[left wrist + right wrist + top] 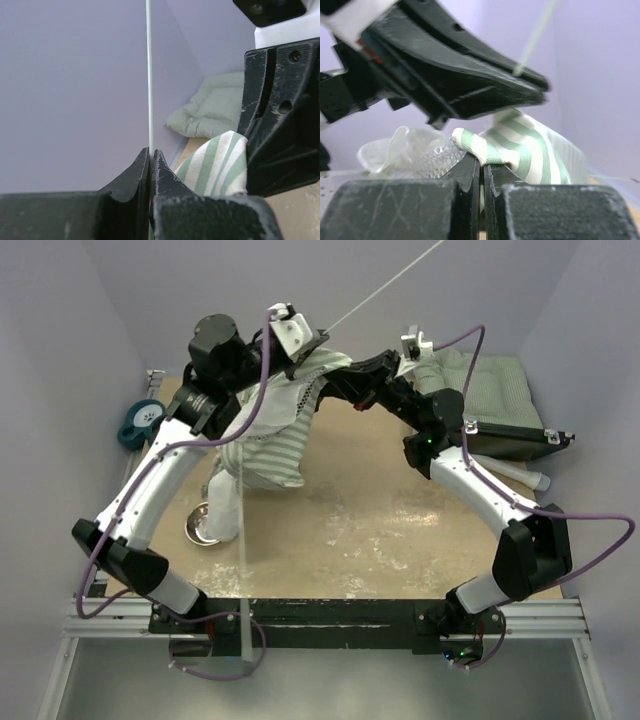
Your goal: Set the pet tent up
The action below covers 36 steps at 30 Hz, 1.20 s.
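The striped cloth hangs bunched next to the robot's left gripper, so the right gripper should pull its fold away before the left gripper opens and moves back.
The pet tent hangs as a bunched green-and-white striped cloth between my two grippers, high above the table's far left. My left gripper is shut on a thin white pole that rises straight out of its closed fingertips; in the top view the pole slants up to the right. My right gripper meets it from the right, shut on a fold of the striped fabric with the jaws pinched together. Crumpled mesh lies left of that fold.
A green quilted cushion lies at the back right on a dark tray, with a white tube beside it. A metal bowl sits under the hanging cloth at the left. A teal object is at the left wall.
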{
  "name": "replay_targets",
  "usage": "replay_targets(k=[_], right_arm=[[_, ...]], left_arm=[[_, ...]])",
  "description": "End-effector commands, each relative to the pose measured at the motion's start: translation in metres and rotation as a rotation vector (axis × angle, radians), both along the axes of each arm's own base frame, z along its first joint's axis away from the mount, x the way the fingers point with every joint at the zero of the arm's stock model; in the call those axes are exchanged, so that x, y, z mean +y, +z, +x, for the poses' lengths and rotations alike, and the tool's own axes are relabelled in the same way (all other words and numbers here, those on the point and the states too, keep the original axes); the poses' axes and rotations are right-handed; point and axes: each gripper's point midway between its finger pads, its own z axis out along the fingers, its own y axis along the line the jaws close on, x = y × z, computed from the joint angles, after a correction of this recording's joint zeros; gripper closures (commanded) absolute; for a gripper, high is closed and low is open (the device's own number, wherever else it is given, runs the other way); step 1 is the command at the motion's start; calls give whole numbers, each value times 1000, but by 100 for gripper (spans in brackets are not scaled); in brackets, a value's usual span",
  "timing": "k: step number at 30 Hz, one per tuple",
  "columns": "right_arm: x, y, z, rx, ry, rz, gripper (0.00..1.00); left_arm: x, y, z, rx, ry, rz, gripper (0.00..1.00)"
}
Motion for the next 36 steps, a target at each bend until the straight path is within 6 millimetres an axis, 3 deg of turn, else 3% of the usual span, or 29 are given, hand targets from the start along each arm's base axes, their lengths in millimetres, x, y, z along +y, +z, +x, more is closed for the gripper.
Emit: replay_targets(k=[1,10,14,24,28,36], right_arm=[[-25,51,11,-119,-198,-17,100],[-72,79,28,-196,-438,-131,100],[-88,85,36,-218,-481,-174,100],[-100,83,39,-237,-491,-227,100],[-105,104,33,-286,-508,-201,100],[-114,146,16,-406,-562,-179,100]], left_arm=[[26,35,-12,-118,73,-143,100],[36,33,-23,-99,84,-287,100],[31,23,-14,-34,85,-320,100],[13,7,5,82,60,-337,100],[12,-8,-2,137,32,-337,100],[35,-10,-9,251,-17,-447,100]])
